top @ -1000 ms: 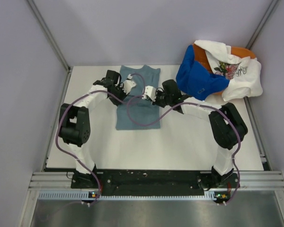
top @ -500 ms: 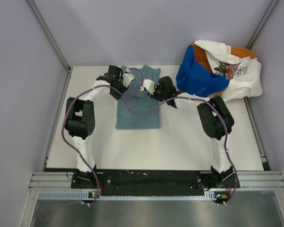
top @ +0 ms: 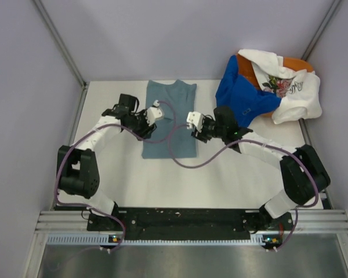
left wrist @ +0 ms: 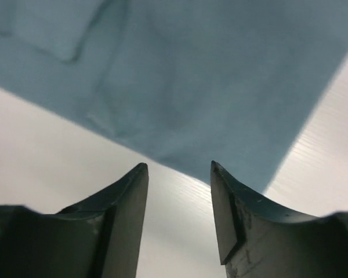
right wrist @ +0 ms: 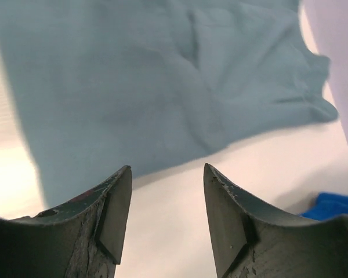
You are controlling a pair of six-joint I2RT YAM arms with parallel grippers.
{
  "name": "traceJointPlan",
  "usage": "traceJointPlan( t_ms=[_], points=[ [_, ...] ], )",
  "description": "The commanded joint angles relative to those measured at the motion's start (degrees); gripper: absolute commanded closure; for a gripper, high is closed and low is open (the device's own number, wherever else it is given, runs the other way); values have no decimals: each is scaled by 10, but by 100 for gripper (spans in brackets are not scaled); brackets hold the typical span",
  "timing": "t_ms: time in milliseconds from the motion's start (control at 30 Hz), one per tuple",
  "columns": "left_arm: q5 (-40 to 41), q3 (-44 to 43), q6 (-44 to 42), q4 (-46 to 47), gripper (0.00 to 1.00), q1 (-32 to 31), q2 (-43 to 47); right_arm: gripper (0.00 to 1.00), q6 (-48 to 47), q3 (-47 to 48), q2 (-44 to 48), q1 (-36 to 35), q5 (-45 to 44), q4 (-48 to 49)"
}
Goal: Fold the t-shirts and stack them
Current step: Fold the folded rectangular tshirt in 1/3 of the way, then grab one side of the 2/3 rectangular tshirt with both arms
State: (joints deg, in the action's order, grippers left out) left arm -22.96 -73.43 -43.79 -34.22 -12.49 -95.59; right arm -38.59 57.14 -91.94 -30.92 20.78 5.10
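Observation:
My gripper will fold the slate-blue t-shirt, and its near hem (top: 169, 156) will go over and leave the t-shirt's collar peeking out, because the t-shirt lies as a long, smooth strip (top: 178, 142).
A slate-blue t-shirt (top: 169, 136) lies flat at the back middle of the table, folded into a long narrow strip with its collar at the far end. My left gripper (top: 153, 114) stands open at its left edge with nothing between the fingers. In the left wrist view the gripper (left wrist: 178, 168) is over bare table just short of the cloth (left wrist: 191, 75). My right gripper (top: 195, 123) is open and empty at the right edge; the right wrist view shows the gripper (right wrist: 167, 168) just off the shirt (right wrist: 162, 75). A royal blue tee (top: 242, 95), a white floral tee (top: 290, 87) and an orange tee (top: 296, 62) lie heaped at the back right.
Grey walls close in the table (top: 220, 179) on the left, back and right. The heap of tees overhangs the back right corner. A corner of the royal blue tee (right wrist: 336, 205) shows at the right wrist view's edge. Purple cables loop over the slate-blue shirt.
Both grippers were shut over the upper part of the slate-blue shirt; they have opened, let go and drawn back outward to its left and right edges.

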Motion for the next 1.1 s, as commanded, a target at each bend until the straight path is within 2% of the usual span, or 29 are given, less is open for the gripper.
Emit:
traceJointPlan(
  t_ms=[0,67,200,367,600,633,700,767,800,833,933,1067],
  points=[
    [-115,105,-163,-14,44,-4,64,48,-90,-80,45,-69,51,-8],
    [-104,139,-193,-13,39,-9,76,47,-114,-90,33,-99,13,-25],
    [-83,187,-227,-2,36,-19,89,46,-128,-92,-2,-120,-56,-11],
    [-54,221,-231,20,35,-33,83,46,-147,-84,-31,-129,-73,-18],
    [13,238,-197,50,39,-49,52,55,-156,-95,-52,-138,-116,-38],
    [15,239,-192,56,41,-49,49,59,-157,-99,-52,-139,-121,-31],
    [24,242,-180,72,54,-51,44,80,-153,-103,-52,-142,-128,-19],
    [31,237,-162,79,80,-54,39,95,-147,-100,-47,-144,-125,-23],
    [35,232,-150,77,95,-55,37,99,-145,-99,-42,-146,-125,-26],
    [39,225,-139,72,100,-55,37,100,-139,-99,-35,-150,-128,-29],
    [56,208,-100,43,100,-55,49,100,-110,-99,1,-161,-124,-41],
    [46,216,-71,-16,100,-56,113,100,-73,-122,69,-186,-108,-49]
  ],
)
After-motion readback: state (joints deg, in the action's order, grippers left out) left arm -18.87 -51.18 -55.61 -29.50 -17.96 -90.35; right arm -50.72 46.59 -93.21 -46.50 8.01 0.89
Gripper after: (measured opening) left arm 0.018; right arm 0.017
